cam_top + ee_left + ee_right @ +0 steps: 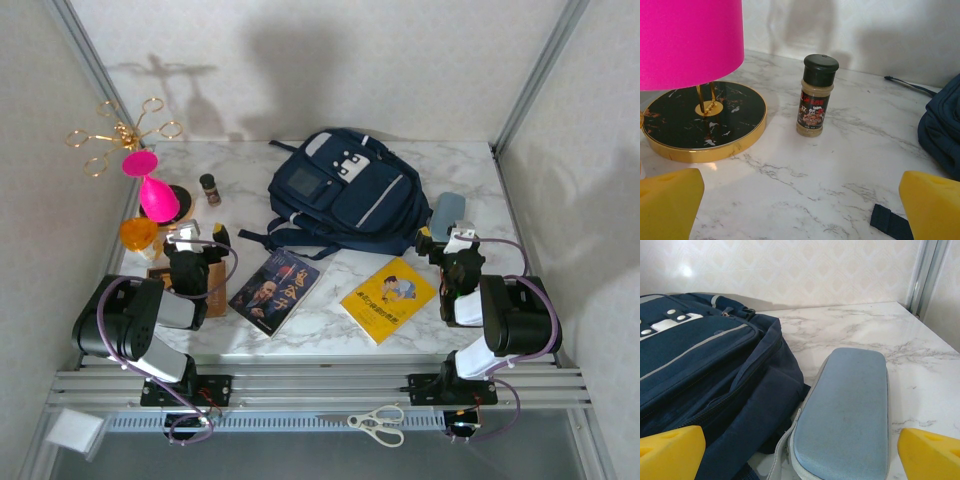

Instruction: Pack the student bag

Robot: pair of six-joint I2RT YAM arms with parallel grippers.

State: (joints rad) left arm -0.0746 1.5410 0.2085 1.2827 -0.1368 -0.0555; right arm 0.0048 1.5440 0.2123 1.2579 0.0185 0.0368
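I should use my right gripper to push the bag [405, 228] toward my left gripper and turn it before packing. The student bag is lying at a slant against the light blue zip case [433, 212].
The student bag [340, 190], navy with grey-white patches and a stripe, lies at the back middle of the marble table [330, 325]. Its zipped side [705, 370] shows left in the right wrist view, its edge [945, 130] at the right of the left wrist view. A light blue zip case [447, 215] [850, 410] rests against the bag's right side. A dark book [275, 290] and a yellow book [388, 298] lie in front. My right gripper [445, 240] [800, 450] is open just short of the case. My left gripper [205, 235] [801, 200] is open over bare marble.
A pink lamp [150, 190] [690, 40] on a black and gold base [705, 120] stands at the left. Beside it are a spice bottle [210, 188] [816, 95] and an orange object [138, 232]. A gold rack [120, 130] with rings tops the pink lamp. Scissors [378, 423] lie on the front rail.
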